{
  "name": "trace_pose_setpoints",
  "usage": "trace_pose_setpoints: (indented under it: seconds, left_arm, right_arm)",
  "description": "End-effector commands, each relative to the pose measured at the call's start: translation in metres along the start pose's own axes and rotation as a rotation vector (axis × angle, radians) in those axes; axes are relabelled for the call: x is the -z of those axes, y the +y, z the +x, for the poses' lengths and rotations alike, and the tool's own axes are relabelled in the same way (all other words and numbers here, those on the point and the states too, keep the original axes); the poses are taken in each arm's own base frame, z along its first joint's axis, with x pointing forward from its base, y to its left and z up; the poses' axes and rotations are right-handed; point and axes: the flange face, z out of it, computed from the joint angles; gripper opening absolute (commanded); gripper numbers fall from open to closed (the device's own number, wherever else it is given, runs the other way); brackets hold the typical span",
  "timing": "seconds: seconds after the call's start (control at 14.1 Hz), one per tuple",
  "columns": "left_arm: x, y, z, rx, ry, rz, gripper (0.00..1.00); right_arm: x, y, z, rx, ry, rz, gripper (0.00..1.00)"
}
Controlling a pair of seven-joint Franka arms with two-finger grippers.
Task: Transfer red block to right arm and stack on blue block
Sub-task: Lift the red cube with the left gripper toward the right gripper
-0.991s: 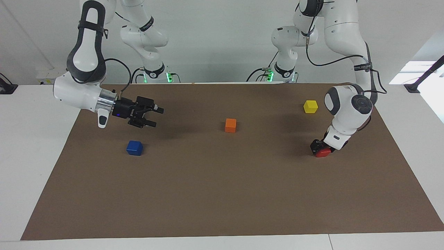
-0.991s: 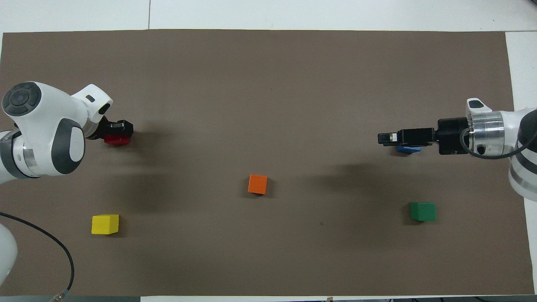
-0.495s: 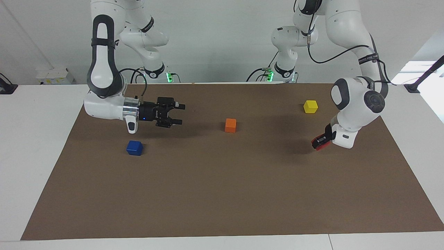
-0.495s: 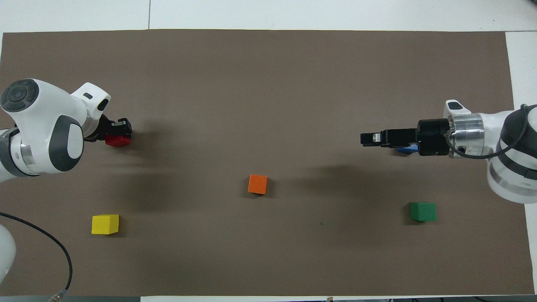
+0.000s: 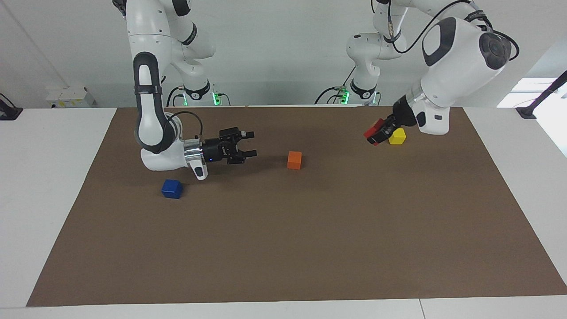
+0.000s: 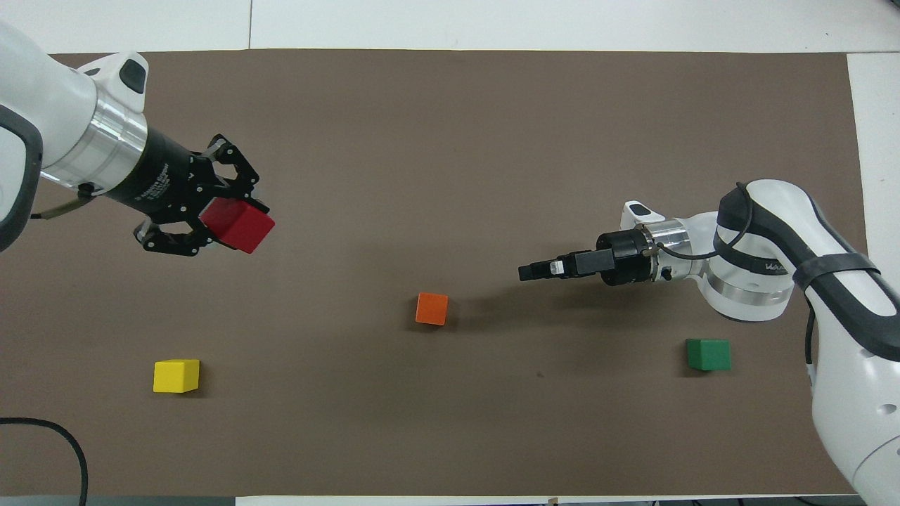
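The red block point(image 6: 238, 224) is crooked and a long way from the fingers of the robot's right gripper, so the left gripper should swing it over mid-mat point(image 6: 434, 266) to face those fingers for the handover.
The red block point(image 5: 373, 130) is off the mat, clamped in my left gripper point(image 5: 376, 132), which is raised in the air over the mat beside the yellow cube. In the overhead view the red block point(image 6: 239, 225) sits between the fingers of my left gripper point(image 6: 232, 214). The blue block point(image 5: 172, 188) rests on the mat at the right arm's end; in the overhead view the right arm hides it. My right gripper point(image 5: 250, 143) is open and empty, held level well above the mat, pointing toward the orange cube; it also shows in the overhead view point(image 6: 529, 271).
An orange cube point(image 5: 294, 160) point(image 6: 432, 308) lies mid-mat. A yellow cube point(image 5: 397, 136) point(image 6: 176, 375) lies at the left arm's end, a dark green cube point(image 6: 708, 354) at the right arm's end. All rest on a brown mat point(image 5: 283, 248).
My left gripper has lifted the red block from the mat high into the air. My right gripper has moved from over the blue block toward the middle of the table and come lower.
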Motion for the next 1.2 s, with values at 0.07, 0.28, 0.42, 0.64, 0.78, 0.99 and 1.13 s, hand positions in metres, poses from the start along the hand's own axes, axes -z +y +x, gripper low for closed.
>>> trace_pose_setpoints:
  seconds: [0.07,0.28,0.42,0.64,0.78,0.99,1.13]
  left_arm:
    - [-0.009,-0.001,-0.081,0.187,-0.107,-0.148,0.00]
    - [-0.041,-0.005,-0.101,0.319,-0.189,-0.218,0.00]
    - [-0.048,0.001,-0.103,0.442,-0.193,-0.285,0.00]
    - [-0.051,0.003,-0.097,0.558,-0.196,-0.345,0.00]
    - [-0.053,-0.008,-0.104,0.575,-0.183,-0.361,0.00]
    - [-0.071,-0.026,-0.119,0.612,-0.139,-0.454,0.00]
    - [-0.071,-0.029,-0.123,0.625,-0.137,-0.485,0.00]
  right_arm:
    - [-0.040,-0.005,0.002,0.038,-0.004,0.197,1.00]
    - [-0.068,-0.003,-0.002,0.031,0.002,0.370,1.00]
    - [-0.085,0.005,-0.008,0.059,0.000,0.477,1.00]
    - [-0.090,0.018,-0.011,0.066,0.012,0.536,1.00]
    - [-0.090,0.020,-0.007,0.075,0.055,0.587,1.00]
    - [-0.106,0.011,0.007,0.084,0.120,0.631,1.00]
    - [-0.106,0.004,0.022,0.069,0.134,0.631,1.00]
